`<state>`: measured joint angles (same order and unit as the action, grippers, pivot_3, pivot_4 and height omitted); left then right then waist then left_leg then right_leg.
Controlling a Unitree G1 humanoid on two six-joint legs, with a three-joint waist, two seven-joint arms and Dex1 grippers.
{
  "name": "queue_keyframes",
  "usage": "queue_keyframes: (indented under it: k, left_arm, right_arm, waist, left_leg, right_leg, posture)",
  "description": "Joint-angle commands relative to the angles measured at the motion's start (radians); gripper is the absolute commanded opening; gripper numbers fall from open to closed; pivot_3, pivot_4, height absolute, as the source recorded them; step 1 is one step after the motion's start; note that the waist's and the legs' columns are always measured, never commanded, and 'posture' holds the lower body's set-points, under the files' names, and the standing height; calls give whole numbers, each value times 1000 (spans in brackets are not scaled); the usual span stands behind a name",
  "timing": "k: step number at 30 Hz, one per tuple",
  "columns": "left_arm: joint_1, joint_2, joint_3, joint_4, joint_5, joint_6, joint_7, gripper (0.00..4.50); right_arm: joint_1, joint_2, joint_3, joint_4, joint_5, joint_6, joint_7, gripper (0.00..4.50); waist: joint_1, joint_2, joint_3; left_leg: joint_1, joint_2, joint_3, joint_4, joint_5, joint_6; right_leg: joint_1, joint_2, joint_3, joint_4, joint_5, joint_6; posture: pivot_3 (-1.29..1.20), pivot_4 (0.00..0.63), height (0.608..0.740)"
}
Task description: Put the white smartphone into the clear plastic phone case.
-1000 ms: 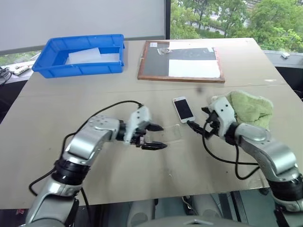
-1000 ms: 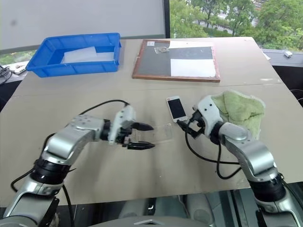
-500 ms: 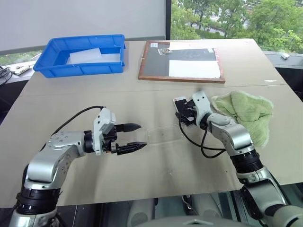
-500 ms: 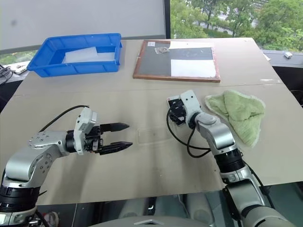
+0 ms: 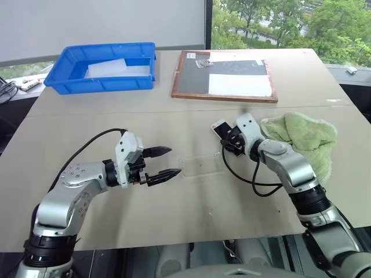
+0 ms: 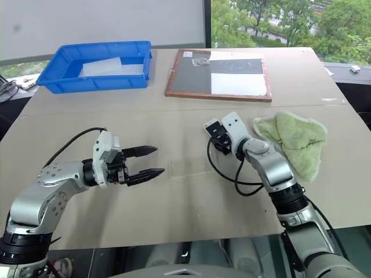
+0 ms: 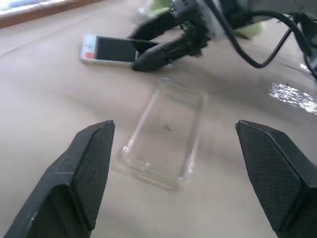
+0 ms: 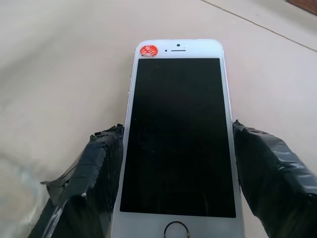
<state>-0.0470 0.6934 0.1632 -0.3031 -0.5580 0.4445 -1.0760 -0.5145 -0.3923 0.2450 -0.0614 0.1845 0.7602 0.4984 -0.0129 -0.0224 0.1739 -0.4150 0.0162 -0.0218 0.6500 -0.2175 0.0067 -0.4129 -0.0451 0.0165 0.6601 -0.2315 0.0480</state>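
Note:
The white smartphone is crooked to the clear plastic phone case. My right gripper should turn the smartphone parallel and move it over the case.
The white smartphone lies screen-up on the table, a red dot at its far corner. My right gripper is shut on the white smartphone's near end, one black finger pressed against each long edge. The clear plastic phone case lies flat and empty on the table just left of the phone. My left gripper hovers low to the left of the case, open, with the fingertips pointing at it but a little short of it.
A blue bin holding white sheets stands at the back left. A wood-framed board lies at the back centre. A green cloth is heaped right beside my right arm. A black cable arcs behind the left wrist and loops under the right one.
My right gripper reached forward onto the phone and its fingers narrowed against the phone's edges. My left gripper drew back to the left, off the case.

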Motion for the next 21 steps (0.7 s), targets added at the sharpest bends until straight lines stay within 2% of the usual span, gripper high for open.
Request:
queue_keyframes:
  k: [1, 3, 5, 8, 13, 21]
  left_arm:
    - [47, 62, 50, 28, -63, 22, -93, 4017]
    - [65, 87, 57, 59, -62, 12, -123, 4017]
    - [79, 102, 58, 82, -42, -19, -147, 4017]
    - [89, 110, 59, 106, -23, -50, -157, 4017]
    - [110, 111, 61, 86, -24, -62, -152, 4017]
    - [134, 106, 27, 49, 19, -74, -110, 4017]
  right_arm:
    - [-34, -100, -63, -98, 116, -85, 244, 2928]
    - [-72, -129, -43, -148, 176, -77, 357, 2928]
    - [-102, -149, 24, -168, 171, -100, 446, 2928]
    - [-146, -158, 166, -138, 90, -181, 548, 2928]
    - [-202, -152, 314, 12, -63, -367, 628, 2927]
    - [-245, -114, 301, 142, -128, -423, 650, 2927]
  waist:
    - [-2, 1, 3]
    - [-6, 2, 4]
    - [-18, 3, 4]
    - [-25, 2, 3]
    - [-20, 2, 4]
    - [-19, 2, 4]
  left_leg:
    - [0, 0, 0, 0, 0, 0]
    - [0, 1, 0, -1, 0, 0]
    - [0, 1, 1, -1, 0, 0]
    - [1, 5, 0, -2, 0, 0]
    - [0, 5, 0, -1, 0, 0]
    - [0, 4, -1, -1, 0, 0]
  right_leg:
    - [0, 0, 0, 0, -1, -1]
    - [-1, 0, 0, 0, -1, -2]
    - [-1, 3, 0, 0, -1, -1]
    - [-1, 5, 0, 0, -1, -2]
    - [-1, 4, -1, 0, -2, -3]
    - [-1, 2, -1, 0, -1, -3]
  posture:
    - [0, 150, 740]
    - [0, 150, 740]
    - [0, 150, 740]
    - [0, 150, 740]
    - [0, 150, 740]
    - [0, 150, 740]
